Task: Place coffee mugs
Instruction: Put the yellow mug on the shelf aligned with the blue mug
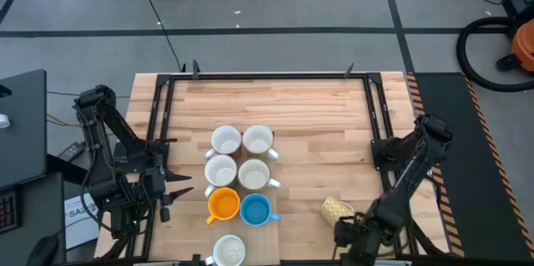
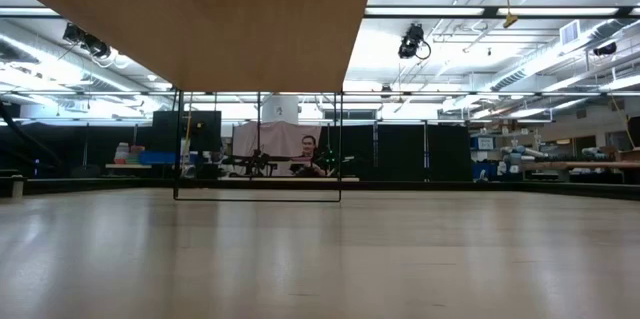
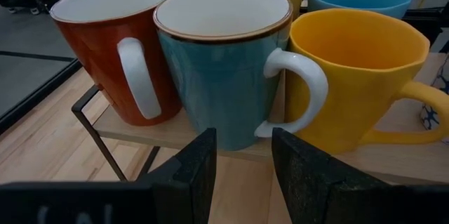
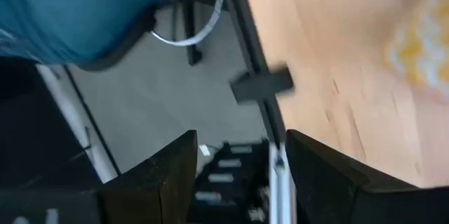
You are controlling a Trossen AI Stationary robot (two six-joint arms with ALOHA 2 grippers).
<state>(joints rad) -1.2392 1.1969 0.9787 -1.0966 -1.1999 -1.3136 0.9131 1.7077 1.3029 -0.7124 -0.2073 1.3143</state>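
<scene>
The yellow patterned mug is to the side of where my right gripper points, which is past the black frame. I should swing back and grab the mug by its rim.
Several coffee mugs stand upright in a close block at the table's middle: white-rimmed ones, an orange one and a bright blue one. Another white mug sits at the near edge. In the left wrist view a red-brown mug, a teal mug and a yellow-orange mug rest on a raised wooden board. A yellow patterned mug lies on the table to the right. My left gripper is open, left of the block. My right gripper is open, just near-side of the yellow patterned mug.
A black metal frame runs around the wooden tabletop. The table's far quarter holds no objects. Past the table's edge, the right wrist view shows grey floor and a blue object. A person sits far back in the room.
</scene>
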